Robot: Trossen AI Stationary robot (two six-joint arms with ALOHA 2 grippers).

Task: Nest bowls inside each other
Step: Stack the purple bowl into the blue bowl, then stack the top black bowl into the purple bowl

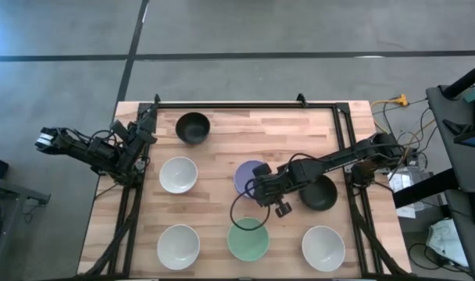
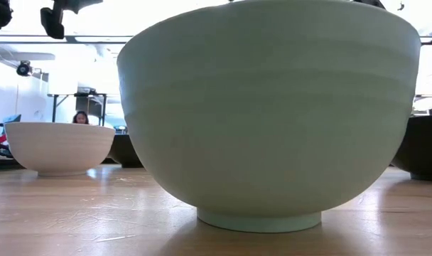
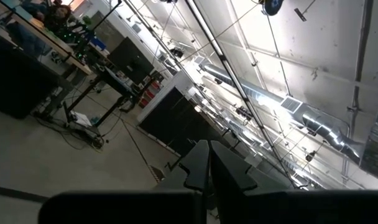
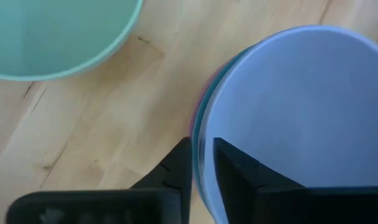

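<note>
The black bowl's rim should hide the lavender rim [image 1: 237,173] when I lower the far black bowl [image 1: 193,128] into the lavender bowl, since both look about equally wide.
A lavender bowl [image 1: 249,176] sits nested on top of a pink and a blue bowl, whose rims [image 4: 195,121] peek out beneath it, at the table's middle. My right gripper [image 4: 202,144] [image 1: 259,190] is at this stack's near rim, open around it. A mint green bowl [image 1: 248,239] [image 2: 269,114] stands on its foot just nearer. Two black bowls [image 1: 193,127] [image 1: 318,193] and three white bowls [image 1: 178,175] [image 1: 178,247] [image 1: 323,248] stand singly around them. My left gripper [image 3: 207,168] waits shut by the table's left edge [image 1: 144,129], pointing up. My right gripper stands open around the stack's rim [image 4: 200,127] on its near side, with one finger [image 4: 235,168] inside the lavender bowl and the other finger [image 4: 176,165] outside the nested bowls. The fingers come from above, pointing down. Whether the stack is lifted off the table, I cannot tell.
Bare wood [image 1: 284,133] lies between the far black bowl and the stack. A dark frame [image 1: 245,104] borders the table's far edge and sides. In the low view the mint bowl fills most of the picture, and a person [image 2: 80,117] sits far off in the room.
</note>
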